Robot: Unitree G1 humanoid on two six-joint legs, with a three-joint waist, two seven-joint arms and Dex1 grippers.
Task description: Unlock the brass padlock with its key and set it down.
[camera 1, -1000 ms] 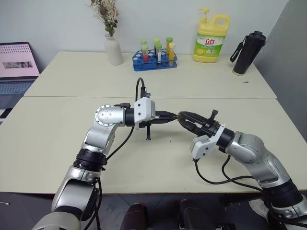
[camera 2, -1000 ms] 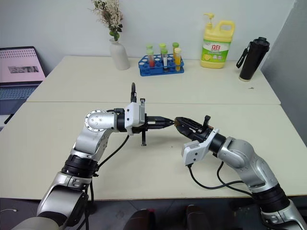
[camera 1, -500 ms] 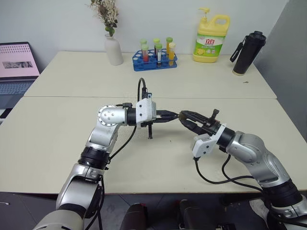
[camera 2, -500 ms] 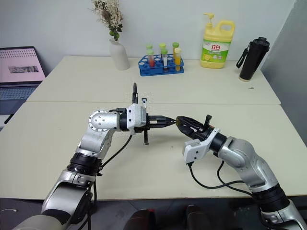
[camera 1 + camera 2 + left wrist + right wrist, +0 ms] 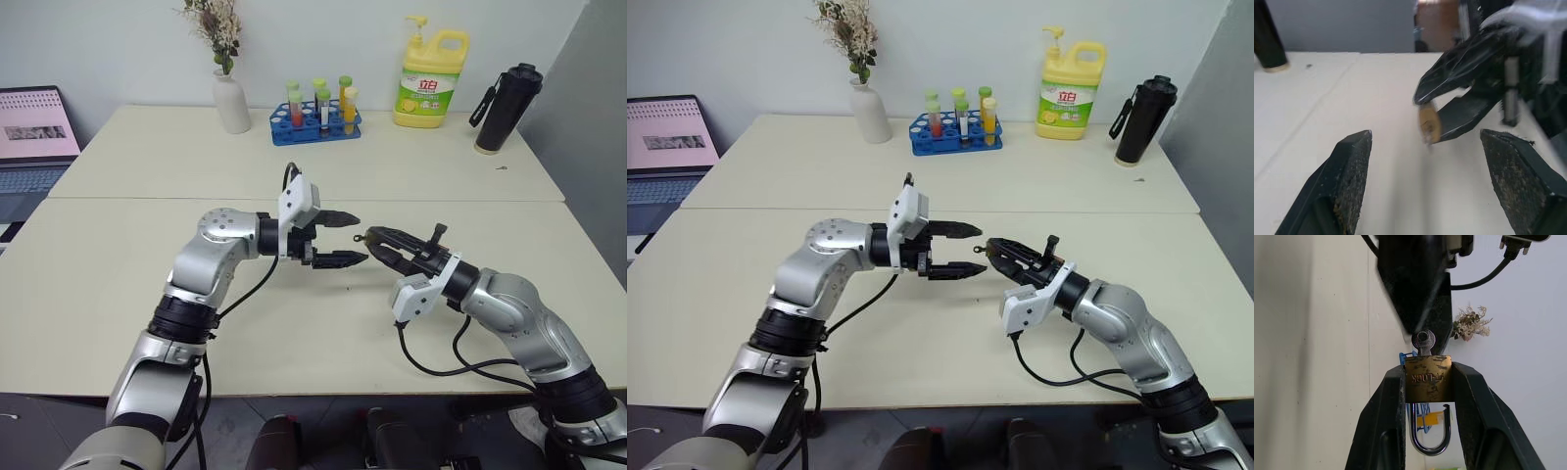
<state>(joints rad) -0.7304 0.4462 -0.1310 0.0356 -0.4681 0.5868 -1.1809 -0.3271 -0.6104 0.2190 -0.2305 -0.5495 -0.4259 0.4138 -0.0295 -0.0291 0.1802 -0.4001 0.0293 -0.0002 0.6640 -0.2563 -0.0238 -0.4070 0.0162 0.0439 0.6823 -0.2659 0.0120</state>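
Observation:
Next, I grip the padlock's body [image 5: 1428, 379] with my left gripper before my right gripper takes the open shackle [image 5: 1431, 451], as the shackle sits back inside my right gripper's fingers.
My right gripper [image 5: 372, 236] is held above the middle of the table, shut on the brass padlock [image 5: 1427, 378]. The small golden body is pinched between its two black fingers [image 5: 1388, 421]. The silver shackle [image 5: 1429, 443] hangs back between the fingers, and one of its legs ends a little clear of the body. The key [image 5: 1423, 340] sticks out of the padlock's far end, toward my left gripper [image 5: 361, 239]. That gripper faces it from close by, open, with its fingers side by side, level with each other, and nothing between them. The left wrist view shows the padlock [image 5: 1429, 125] just beyond my spread fingers [image 5: 1347, 188].
Along the back of the table [image 5: 118, 294] stand a white vase with dried flowers [image 5: 232, 98], a blue rack of test tubes [image 5: 318, 116], a yellow soap bottle [image 5: 431, 78] and a black flask [image 5: 507, 108]. A laptop [image 5: 34, 132] sits off the table's left edge.
My left gripper has opened and let go of the key, and its wrist has rolled so the fingers lie side by side. The right gripper has kept still with the padlock.

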